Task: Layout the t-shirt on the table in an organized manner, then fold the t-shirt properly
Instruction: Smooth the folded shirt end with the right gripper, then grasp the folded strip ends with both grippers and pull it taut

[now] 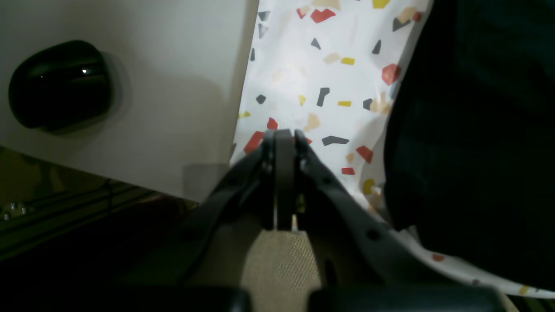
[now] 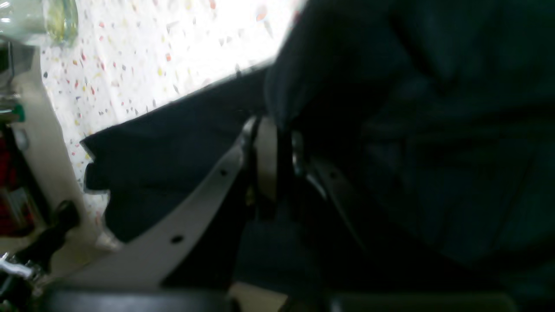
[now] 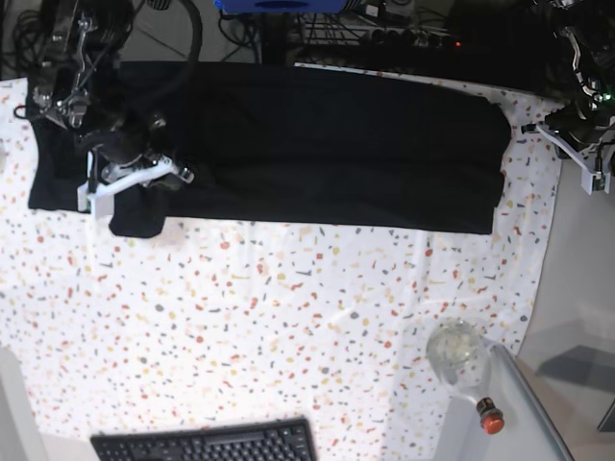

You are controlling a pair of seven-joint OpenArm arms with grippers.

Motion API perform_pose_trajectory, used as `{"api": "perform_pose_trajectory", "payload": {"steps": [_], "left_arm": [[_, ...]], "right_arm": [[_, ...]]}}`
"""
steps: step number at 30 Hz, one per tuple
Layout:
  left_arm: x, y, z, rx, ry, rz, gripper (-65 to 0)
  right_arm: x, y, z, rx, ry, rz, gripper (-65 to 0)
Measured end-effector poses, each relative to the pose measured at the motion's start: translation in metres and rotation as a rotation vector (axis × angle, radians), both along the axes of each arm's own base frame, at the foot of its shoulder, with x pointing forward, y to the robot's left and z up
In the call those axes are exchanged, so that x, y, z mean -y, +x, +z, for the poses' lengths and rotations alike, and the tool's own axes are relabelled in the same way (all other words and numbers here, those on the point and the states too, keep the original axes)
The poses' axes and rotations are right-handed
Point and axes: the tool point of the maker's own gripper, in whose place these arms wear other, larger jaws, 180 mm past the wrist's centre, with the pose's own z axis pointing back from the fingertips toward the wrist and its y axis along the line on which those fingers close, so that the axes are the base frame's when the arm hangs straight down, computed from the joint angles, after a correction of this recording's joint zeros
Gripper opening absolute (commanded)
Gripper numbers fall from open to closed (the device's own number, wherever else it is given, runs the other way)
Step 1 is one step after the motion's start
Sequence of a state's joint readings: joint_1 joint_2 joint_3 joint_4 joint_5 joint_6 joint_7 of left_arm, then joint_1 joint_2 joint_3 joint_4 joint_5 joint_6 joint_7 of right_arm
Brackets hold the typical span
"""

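Note:
The sleeve (image 3: pixel 137 225) pokes out beyond the black t-shirt's far edge, so I should lay it inside with my right gripper before going to the t-shirt's nearby end (image 3: pixel 48 192).
The black t-shirt (image 3: pixel 317 144) lies spread in a wide band along the far side of the speckled table (image 3: pixel 288 327). My right gripper (image 3: pixel 163 178) is over the shirt's left part, beside a sleeve. In the right wrist view its fingers (image 2: pixel 265 151) are shut on a fold of the t-shirt (image 2: pixel 412 108), with the table (image 2: pixel 143 56) behind. My left gripper (image 3: pixel 557 139) is at the table's right edge, just past the shirt's right end. In the left wrist view it (image 1: pixel 284 141) is shut and empty over the table (image 1: pixel 303 78), the t-shirt (image 1: pixel 472 130) to its right.
A black keyboard (image 3: pixel 207 444) sits at the near edge. A glass bottle (image 3: pixel 458 351) with a red cap (image 3: pixel 491 419) lies at the near right. A black rounded object (image 1: pixel 60 84) rests on a white surface left of the left gripper. Cables run behind the table.

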State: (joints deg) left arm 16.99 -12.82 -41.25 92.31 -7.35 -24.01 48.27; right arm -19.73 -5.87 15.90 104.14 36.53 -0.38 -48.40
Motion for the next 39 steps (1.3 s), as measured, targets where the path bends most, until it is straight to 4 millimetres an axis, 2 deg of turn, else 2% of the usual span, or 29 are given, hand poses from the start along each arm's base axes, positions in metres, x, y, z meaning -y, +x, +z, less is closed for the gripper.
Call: {"api": "perform_pose_trajectory", "payload": {"steps": [6,11,16,18,21,23,26,27,28,31,33,36,38,39], "left_arm": [[0.0,0.0,0.0,-0.002,0.0,-0.001,-65.0],[0.0,0.001,0.0,0.001,0.001,-0.002,-65.0],[-0.001,0.014,0.006,0.032,0.003,-0.002,-65.0],[-0.001,0.014,0.006,0.028,0.005,-0.007,-65.0],[0.012,0.016,-0.002,-0.016,0.008,-0.064,-65.0],[0.024,0.024,-0.003,-0.006,-0.013,-0.108,-65.0],[0.029,0.028,-0.003,0.002,-0.015,-0.123,-65.0],[0.028,0.028,-0.003,-0.002,-0.012,-0.123,-65.0],[0.028,0.027,-0.004,-0.007,-0.01,-0.123,-65.0],[0.028,0.026,-0.004,-0.01,-0.012,-0.122,-65.0],[0.03,0.027,-0.005,-0.012,-0.013,-0.129,-65.0],[0.05,0.03,-0.014,-0.036,-0.028,-0.185,-65.0],[0.068,0.033,-0.02,-0.036,-0.059,-0.224,-65.0],[0.074,0.034,-0.022,-0.039,-0.066,-0.24,-65.0]], "right_arm": [[0.013,-0.032,-0.014,0.008,-0.007,-0.112,-65.0],[0.009,-0.047,-0.027,-0.041,0.007,-0.123,-65.0],[0.004,-0.071,-0.039,-0.103,0.021,-0.123,-65.0],[0.004,-0.073,-0.04,-0.109,0.018,-0.124,-65.0],[0.005,-0.075,-0.04,-0.112,0.018,-0.123,-65.0],[0.003,-0.081,-0.041,-0.124,0.031,-0.126,-65.0],[-0.01,-0.089,-0.039,-0.134,0.104,-0.131,-45.5],[-0.013,-0.092,-0.039,-0.142,0.119,-0.125,-42.0],[-0.016,-0.094,-0.036,-0.142,0.129,-0.119,-41.4],[-0.015,-0.09,-0.024,-0.107,0.113,-0.101,-45.3],[-0.005,-0.082,-0.015,-0.065,0.084,-0.111,-48.0],[0.005,-0.083,-0.009,-0.045,0.049,-0.106,-53.4],[0.013,-0.085,-0.009,-0.025,0.029,-0.143,-60.6],[0.022,-0.085,-0.008,-0.006,0.009,-0.179,-65.0]]}}
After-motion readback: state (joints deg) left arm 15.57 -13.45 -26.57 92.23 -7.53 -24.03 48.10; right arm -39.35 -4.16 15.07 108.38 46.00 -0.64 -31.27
